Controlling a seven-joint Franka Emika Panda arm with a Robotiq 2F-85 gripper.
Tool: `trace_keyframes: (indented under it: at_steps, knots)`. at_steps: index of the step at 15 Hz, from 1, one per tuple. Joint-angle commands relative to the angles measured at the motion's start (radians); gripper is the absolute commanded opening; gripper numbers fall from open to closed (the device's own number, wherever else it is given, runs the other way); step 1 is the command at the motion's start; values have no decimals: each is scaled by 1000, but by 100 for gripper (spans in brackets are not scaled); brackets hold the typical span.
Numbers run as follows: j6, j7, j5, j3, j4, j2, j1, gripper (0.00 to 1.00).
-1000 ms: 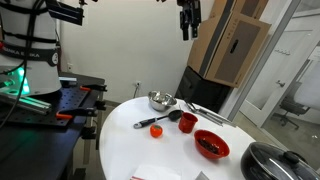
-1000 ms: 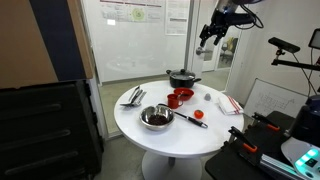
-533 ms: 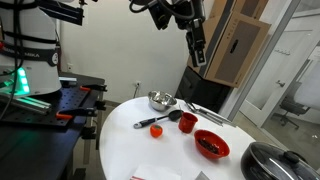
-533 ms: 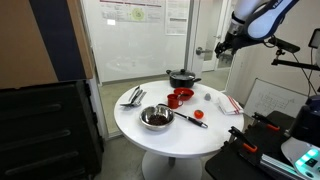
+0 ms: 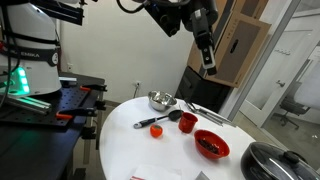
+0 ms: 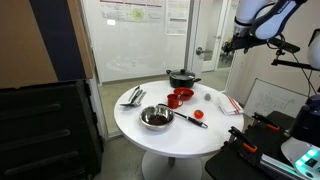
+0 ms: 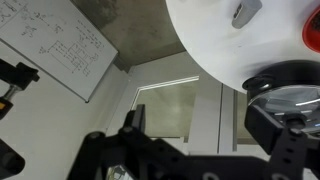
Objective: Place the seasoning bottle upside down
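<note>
My gripper should swing back over the seasoning bottle and point down before it grasps, because it is tilted and aims past the white table's edge.
The seasoning bottle is a small pale grey-white cylinder on the round white table, between the red bowl and a napkin. It shows at the bottom edge in an exterior view and as a grey shape in the wrist view. My gripper hangs high above the table, far from the bottle, and is tilted; it also shows in an exterior view. In the wrist view its fingers are spread apart with nothing between them.
On the table are a red bowl, a red mug, a metal bowl, a small red-orange round thing, a black pot, and a napkin. A cardboard box stands behind.
My arm has swung over and the gripper has come down from the top of the view and tilted. The things on the table have not moved.
</note>
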Motion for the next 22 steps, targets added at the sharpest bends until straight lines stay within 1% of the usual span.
trace_keyframes:
  at_steps: [1,2,3,5,7,8,10,11,12,13,14,15,17,19,22]
  knots:
    - [-3,6,0,3,1,0,0,100]
    - [28,26,-5,1,-10,-18,0,100]
    - [81,85,-33,8,-25,-37,-10,100]
    - [160,243,-160,52,-24,-51,-62,100]
    - [201,388,-273,116,-4,-70,-132,100]
    - [200,464,-320,155,8,-82,-168,100]
    - [158,610,-381,228,33,-80,-229,100]
    - [116,680,-423,266,47,-50,-253,100]
    - [51,733,-475,299,56,7,-265,100]
    - [-9,700,-473,324,61,83,-275,100]
    - [-61,699,-489,350,68,143,-290,100]
    - [-73,613,-454,375,64,202,-323,100]
    - [-106,538,-445,390,77,305,-357,100]
    - [-143,416,-403,362,103,417,-361,100]
    - [-226,257,-337,305,188,583,-331,100]
